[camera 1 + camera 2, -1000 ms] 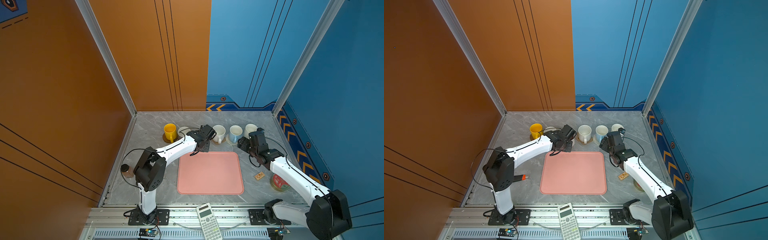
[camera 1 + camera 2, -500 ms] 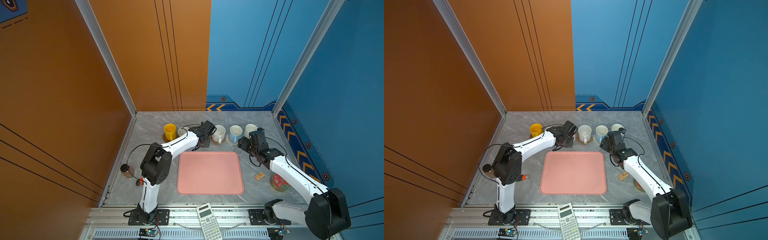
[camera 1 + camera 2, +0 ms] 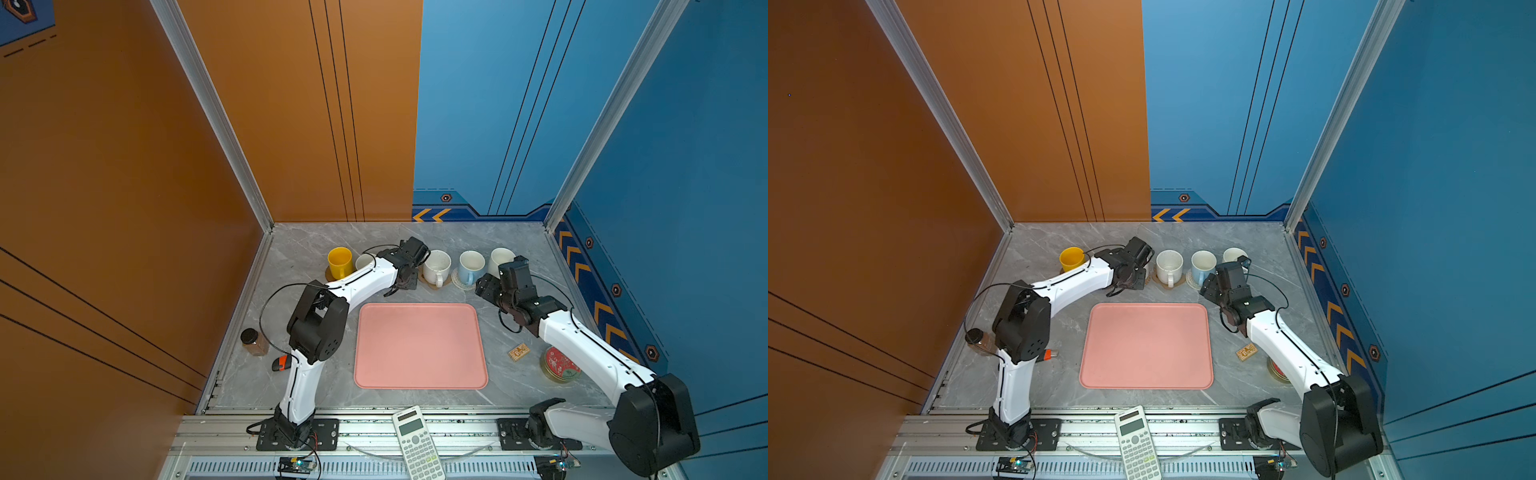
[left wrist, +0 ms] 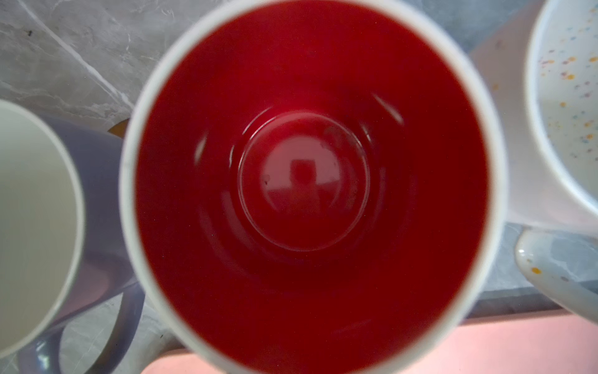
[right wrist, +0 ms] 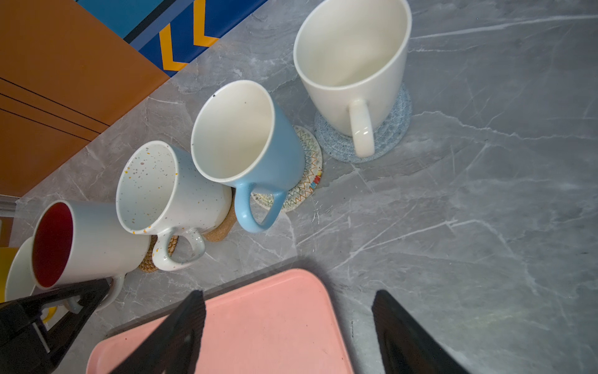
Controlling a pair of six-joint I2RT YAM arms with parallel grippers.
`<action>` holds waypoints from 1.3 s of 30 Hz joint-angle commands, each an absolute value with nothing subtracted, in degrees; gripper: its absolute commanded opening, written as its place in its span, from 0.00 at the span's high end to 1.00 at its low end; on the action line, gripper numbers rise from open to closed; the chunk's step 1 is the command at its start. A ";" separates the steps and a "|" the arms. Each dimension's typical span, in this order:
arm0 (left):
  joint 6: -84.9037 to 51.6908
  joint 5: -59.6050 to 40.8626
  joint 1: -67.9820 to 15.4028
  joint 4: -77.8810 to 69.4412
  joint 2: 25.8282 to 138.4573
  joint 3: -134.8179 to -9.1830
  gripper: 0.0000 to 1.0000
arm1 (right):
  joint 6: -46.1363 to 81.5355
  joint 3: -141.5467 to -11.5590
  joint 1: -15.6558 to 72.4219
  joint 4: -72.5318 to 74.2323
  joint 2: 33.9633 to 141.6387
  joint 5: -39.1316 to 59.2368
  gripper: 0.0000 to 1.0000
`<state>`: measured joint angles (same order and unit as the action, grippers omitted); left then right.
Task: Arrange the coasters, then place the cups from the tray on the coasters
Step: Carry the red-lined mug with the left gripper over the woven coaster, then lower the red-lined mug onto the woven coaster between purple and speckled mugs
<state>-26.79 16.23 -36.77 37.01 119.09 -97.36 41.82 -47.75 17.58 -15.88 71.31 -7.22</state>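
The bottom of the white cup (image 5: 144, 248) with red inside hangs over the woven coaster (image 5: 148, 263), so the robot's left gripper keeps lowering it until it rests there, then lets go.
My left gripper (image 3: 405, 283) is shut on the handle of the white cup with red inside (image 4: 304, 181), its black fingers (image 5: 64, 301) clamped there. That cup is over a tan woven coaster (image 5: 147, 263), between the lilac cup (image 4: 100, 181) and the speckled cup (image 3: 437, 266). Whether it rests on the coaster I cannot tell. The yellow cup (image 3: 340, 261), light-blue cup (image 5: 249, 136) and plain white cup (image 5: 352, 64) each stand on a coaster in the back row. My right gripper (image 5: 288, 311) hangs open over the far right corner of the pink tray (image 3: 419, 345).
A calculator (image 3: 417, 440) lies on the front rail. A red-lidded tin (image 3: 559, 363) and a small wooden block (image 3: 518, 352) sit right of the tray. A brown jar (image 3: 253, 341) and a small orange-black object (image 3: 281, 362) are at the left wall.
My left arm has carried the red-inside cup a little farther back in the row of cups. The right arm has stayed still.
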 commanded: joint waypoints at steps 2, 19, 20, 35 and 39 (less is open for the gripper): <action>-26.72 17.69 -36.14 35.16 119.85 -100.44 1.00 | 41.10 -49.66 17.27 -16.08 72.33 -6.42 0.20; -28.61 16.99 -35.05 34.56 122.00 -101.14 1.00 | 41.08 -50.01 16.99 -16.09 73.65 -5.60 0.21; -28.68 16.90 -35.10 34.62 122.07 -101.24 1.00 | 41.09 -50.08 16.99 -16.13 73.80 -5.54 0.21; -29.79 16.15 -34.61 34.30 123.39 -101.51 1.00 | 41.09 -50.71 16.88 -16.08 75.37 -4.66 0.21; -30.10 15.65 -34.54 34.13 123.91 -101.56 1.00 | 41.09 -50.97 16.88 -16.17 75.87 -4.35 0.21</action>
<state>-29.17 15.92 -35.14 36.58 123.66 -98.89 41.80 -49.45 17.23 -15.86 75.02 -5.28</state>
